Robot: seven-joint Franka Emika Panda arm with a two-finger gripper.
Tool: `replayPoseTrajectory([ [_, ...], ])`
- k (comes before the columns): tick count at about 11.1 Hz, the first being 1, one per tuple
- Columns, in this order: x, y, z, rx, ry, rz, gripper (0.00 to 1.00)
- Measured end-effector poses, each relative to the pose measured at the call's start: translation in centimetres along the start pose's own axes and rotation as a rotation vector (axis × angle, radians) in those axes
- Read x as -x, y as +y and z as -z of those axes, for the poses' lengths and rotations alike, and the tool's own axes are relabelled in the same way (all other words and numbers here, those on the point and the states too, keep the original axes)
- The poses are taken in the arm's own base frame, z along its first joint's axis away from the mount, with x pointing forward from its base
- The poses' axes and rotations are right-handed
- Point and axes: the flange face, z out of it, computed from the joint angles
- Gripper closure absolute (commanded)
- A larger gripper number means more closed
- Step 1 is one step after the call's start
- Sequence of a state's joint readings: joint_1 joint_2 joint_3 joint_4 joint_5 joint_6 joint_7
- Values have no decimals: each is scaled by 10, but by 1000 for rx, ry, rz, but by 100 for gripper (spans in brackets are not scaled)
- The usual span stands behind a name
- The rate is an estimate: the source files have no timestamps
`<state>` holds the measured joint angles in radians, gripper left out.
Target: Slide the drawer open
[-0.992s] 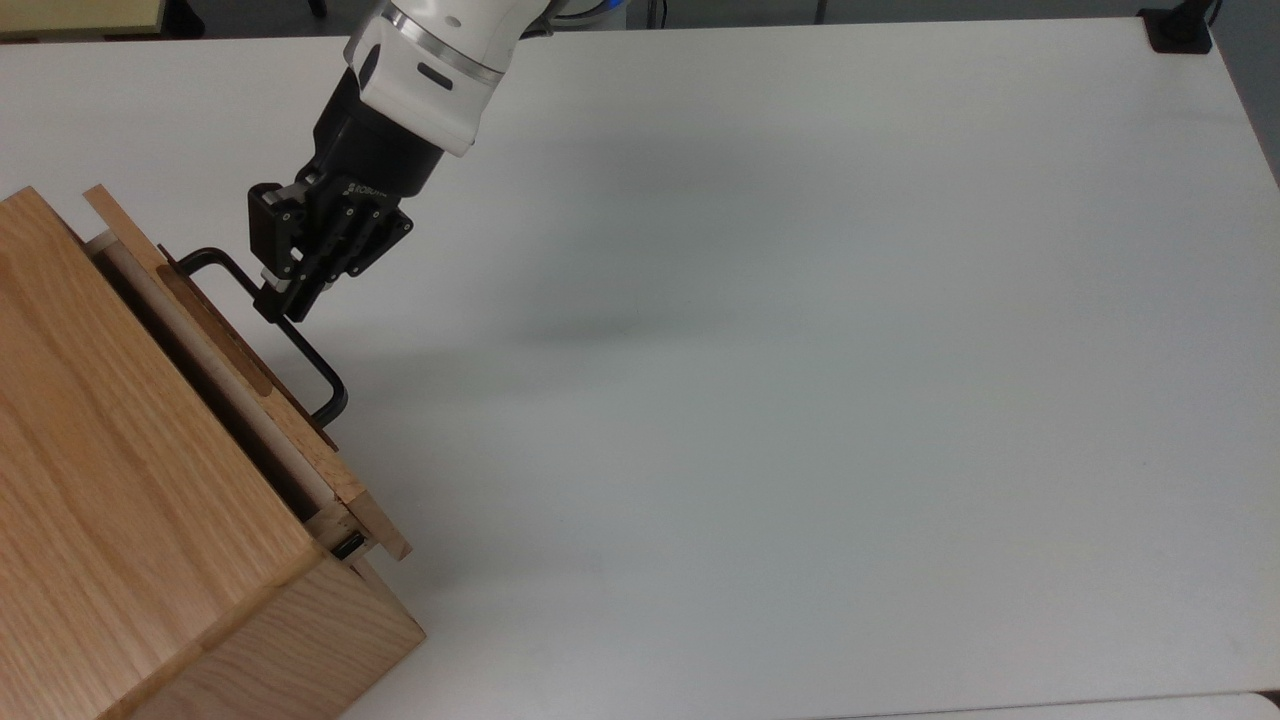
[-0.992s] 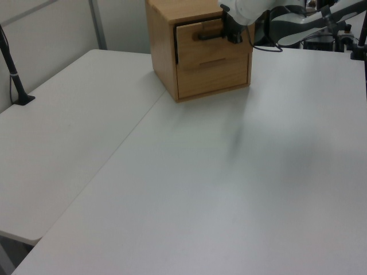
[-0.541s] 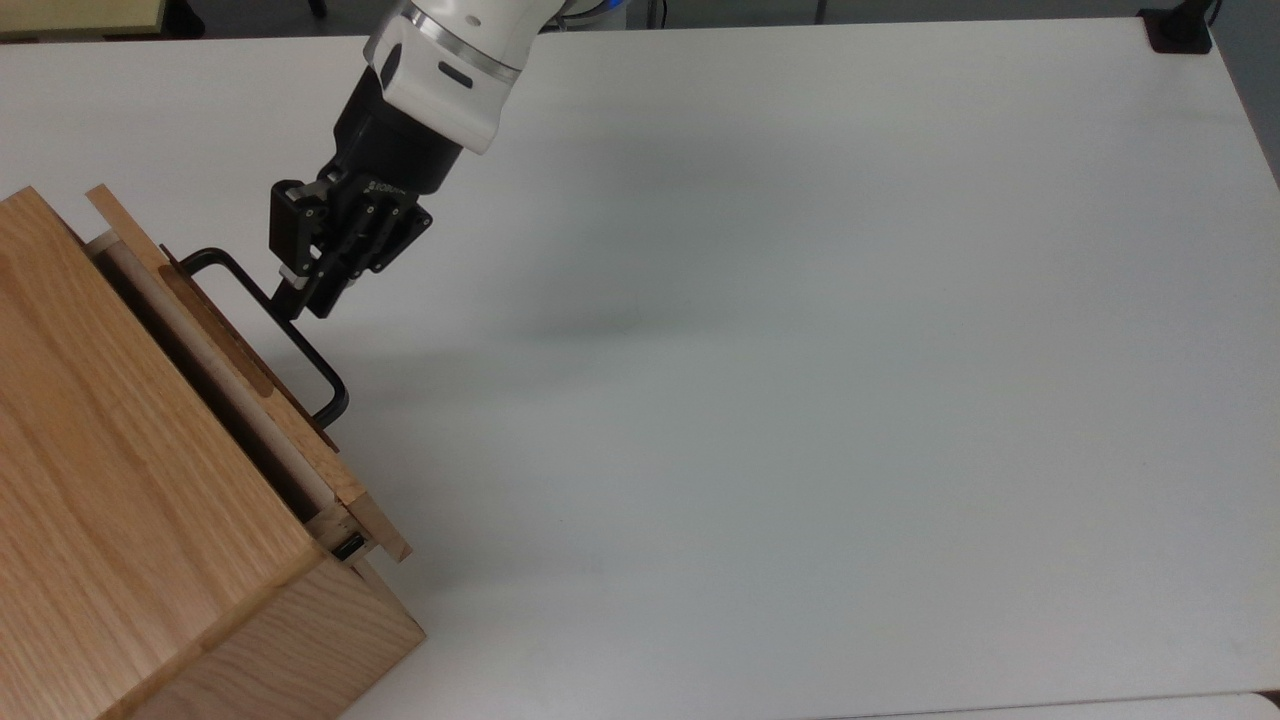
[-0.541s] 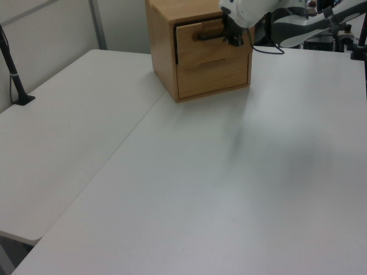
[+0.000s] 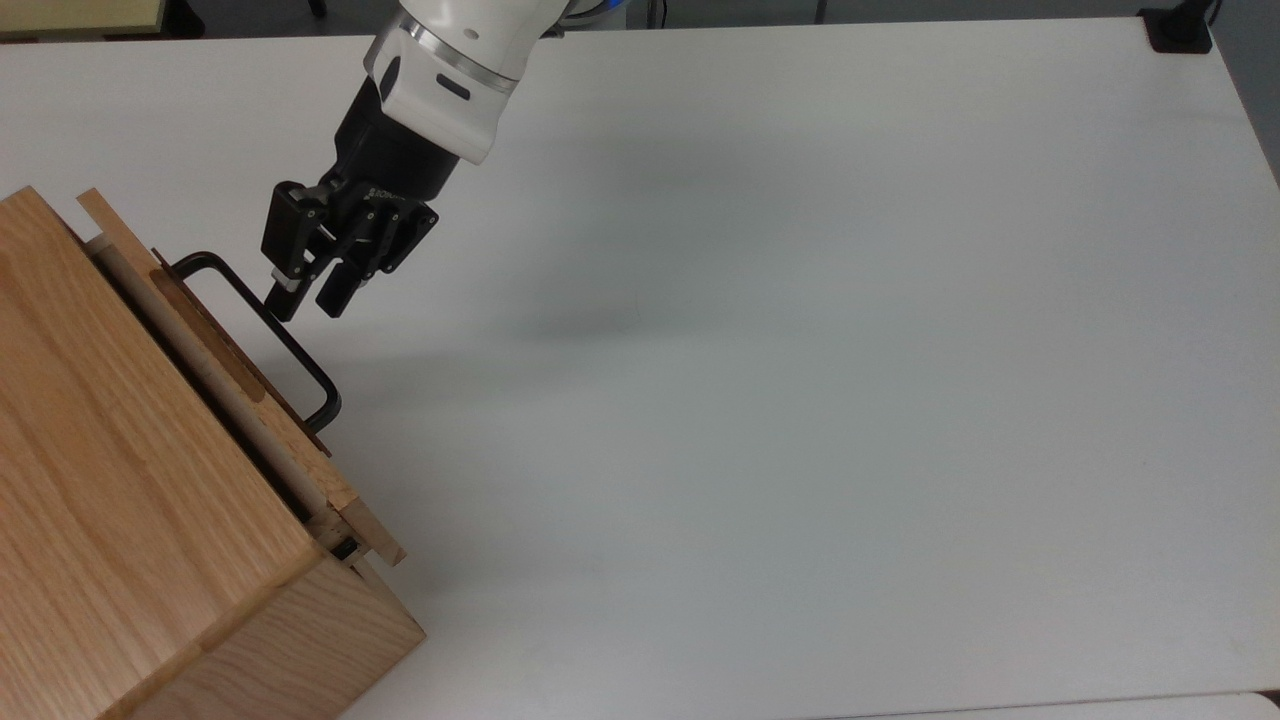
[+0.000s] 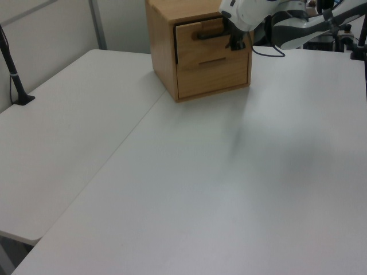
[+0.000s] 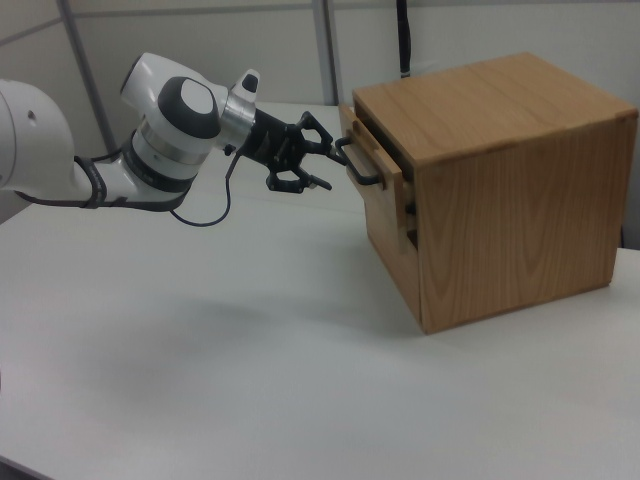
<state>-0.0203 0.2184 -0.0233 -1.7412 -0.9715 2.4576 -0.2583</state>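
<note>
My gripper will pull the black bar handle, and the upper drawer (image 6: 198,48) will slide straight out alone, because the dark gap (image 6: 176,46) stops above the lower drawer.
The drawer (image 5: 350,505) is the upper one of a wooden cabinet (image 5: 120,480) at the top view's left; it stands out a small way, with a dark gap behind its front panel. Its black bar handle (image 5: 295,352) faces the table. My gripper (image 5: 308,304) is open just off the upper part of the handle, one fingertip (image 5: 283,303) close by the bar; contact cannot be told. From the right view, the gripper (image 7: 325,168) hangs spread just left of the handle (image 7: 358,166). The left view has the drawer (image 6: 209,47) and gripper (image 6: 235,43) at the top.
A closed lower drawer (image 6: 213,73) sits beneath. The cabinet (image 7: 500,190) stands on a broad white table (image 5: 800,400). A black clamp post (image 5: 1180,28) is at the top view's far right corner, another post (image 6: 14,74) at the left view's left.
The fingers were shut on the handle and have come apart, letting it go. The drawer has slid back a little toward the cabinet.
</note>
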Motion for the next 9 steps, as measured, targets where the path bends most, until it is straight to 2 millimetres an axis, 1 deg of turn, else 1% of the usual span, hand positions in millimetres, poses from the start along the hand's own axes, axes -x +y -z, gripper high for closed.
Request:
replayPoseTrajectory([
  [2,1,3,2,5,2,-44,51],
  [5,4,4,-1,10,-5,-55,53],
  [8,11,15,-6,31,-19,-66,53],
  [9,13,18,-6,35,-19,-70,54],
])
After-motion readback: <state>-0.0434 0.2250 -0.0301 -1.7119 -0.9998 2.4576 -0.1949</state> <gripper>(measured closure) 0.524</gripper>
